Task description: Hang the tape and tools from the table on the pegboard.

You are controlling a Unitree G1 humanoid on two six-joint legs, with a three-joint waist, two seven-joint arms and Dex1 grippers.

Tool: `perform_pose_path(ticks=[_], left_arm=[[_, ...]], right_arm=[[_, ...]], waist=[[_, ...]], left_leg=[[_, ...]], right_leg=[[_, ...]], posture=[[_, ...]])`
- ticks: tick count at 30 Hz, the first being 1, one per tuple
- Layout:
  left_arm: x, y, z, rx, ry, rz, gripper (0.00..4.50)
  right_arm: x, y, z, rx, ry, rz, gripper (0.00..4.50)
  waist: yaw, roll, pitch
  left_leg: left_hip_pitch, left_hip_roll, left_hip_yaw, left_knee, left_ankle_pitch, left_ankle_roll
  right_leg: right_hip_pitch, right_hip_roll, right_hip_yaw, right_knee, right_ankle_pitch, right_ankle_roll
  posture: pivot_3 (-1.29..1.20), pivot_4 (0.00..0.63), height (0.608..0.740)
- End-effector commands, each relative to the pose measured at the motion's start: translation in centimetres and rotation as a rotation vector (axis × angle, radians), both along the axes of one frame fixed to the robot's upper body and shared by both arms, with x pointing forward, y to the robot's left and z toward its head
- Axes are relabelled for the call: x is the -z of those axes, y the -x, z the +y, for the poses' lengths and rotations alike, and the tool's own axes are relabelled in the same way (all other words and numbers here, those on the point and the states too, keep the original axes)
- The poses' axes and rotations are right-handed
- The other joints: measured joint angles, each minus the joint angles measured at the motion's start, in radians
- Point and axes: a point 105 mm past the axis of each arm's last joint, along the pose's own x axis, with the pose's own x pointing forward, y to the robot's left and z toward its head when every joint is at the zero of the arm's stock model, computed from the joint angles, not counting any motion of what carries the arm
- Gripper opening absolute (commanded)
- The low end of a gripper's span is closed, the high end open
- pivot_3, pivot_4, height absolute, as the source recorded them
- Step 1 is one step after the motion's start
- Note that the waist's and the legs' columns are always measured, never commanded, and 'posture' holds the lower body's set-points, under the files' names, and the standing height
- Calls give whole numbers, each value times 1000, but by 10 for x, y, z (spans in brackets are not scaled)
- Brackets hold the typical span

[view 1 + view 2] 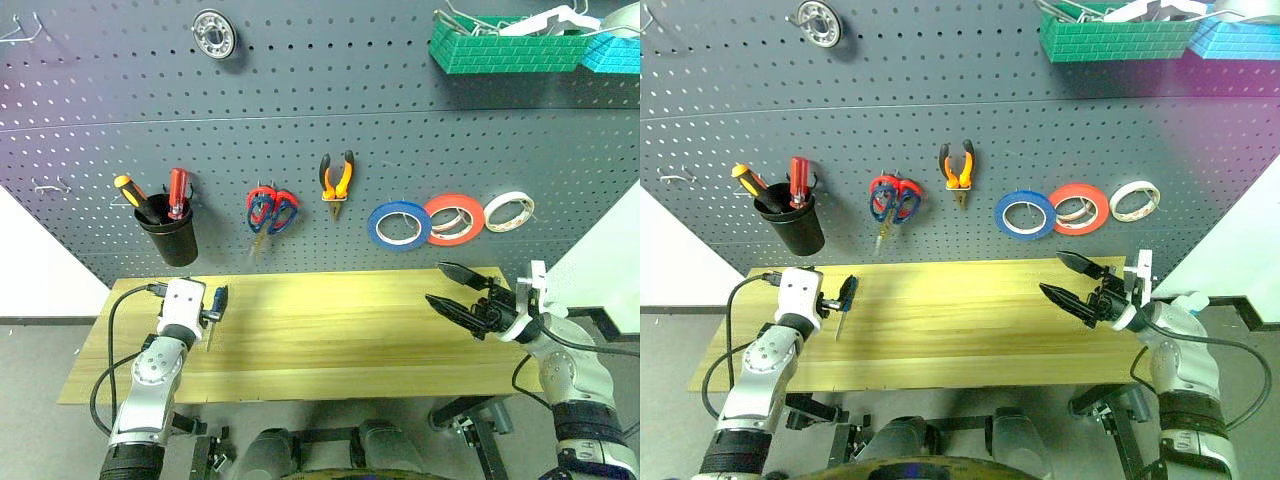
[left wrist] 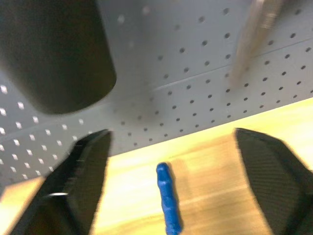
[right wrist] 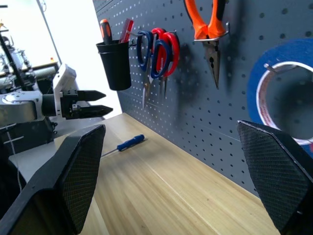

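Observation:
The black cup has orange and red handles (image 1: 178,190) sticking out above it, so the blue-handled screwdriver should stand with its handle up next to them when the robot lowers it in.
The blue tape (image 1: 399,224) hangs on the dark grey pegboard (image 1: 300,110) beside a red roll (image 1: 454,218) and a white roll (image 1: 508,211). Orange-handled pliers (image 1: 337,180) hang to their left, then scissors (image 1: 272,210) with red and dark blue handles. The small blue-handled screwdriver (image 2: 167,200) lies on the wooden table (image 1: 330,330) near its left end. My left gripper (image 2: 171,139) hovers open above it, not yet around it. My right gripper (image 1: 437,283) hovers open and empty over the table's right end, below the tape rolls.
A black cup (image 1: 168,232) on the pegboard holds an orange and a red screwdriver. A metal bearing (image 1: 213,34) hangs high up, and green and teal baskets (image 1: 505,45) sit at the top right. Bare hooks (image 1: 50,185) stick out at the left.

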Motion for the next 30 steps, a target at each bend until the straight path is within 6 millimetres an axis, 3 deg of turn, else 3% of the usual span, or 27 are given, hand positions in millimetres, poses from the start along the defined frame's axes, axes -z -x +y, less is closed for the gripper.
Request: perform_pose_path(ticks=[1, 5, 15, 24, 30], left_arm=[[-2, -5, 7, -38, 82, 25, 4453], [2, -8, 18, -117, 148, 65, 4453], [5, -18, 32, -116, 159, 122, 4453], [14, -25, 42, -119, 141, 162, 4453], [17, -35, 40, -106, 136, 173, 4453]], right_arm=[[-10, -7, 4, -12, 28, -46, 4500], [-11, 0, 8, -44, 28, -44, 4500], [-8, 18, 8, -59, 133, -65, 4500], [-35, 49, 25, -171, 59, -104, 4500], [-42, 55, 31, -201, 56, -91, 4500]], waist=[[0, 0, 2], [2, -4, 7], [3, -7, 37], [-1, -11, 75], [-2, -17, 102]], left_leg=[[0, 0, 0, 0, 0, 0], [0, 0, 0, 0, 0, 0], [-1, 0, 0, 0, 0, 0], [-4, 0, 0, -2, 0, 0], [-5, 1, 0, -2, 0, 0]], right_leg=[[0, 0, 0, 0, 0, 0], [0, 0, 0, 0, 0, 0], [-1, -1, 0, -1, 0, 0], [-3, -1, 0, -2, 0, 0], [-4, -2, 0, -4, 0, 0]], posture=[[-74, 79, 730], [-73, 85, 730], [-98, 126, 730], [-138, 171, 730], [-153, 199, 730]])
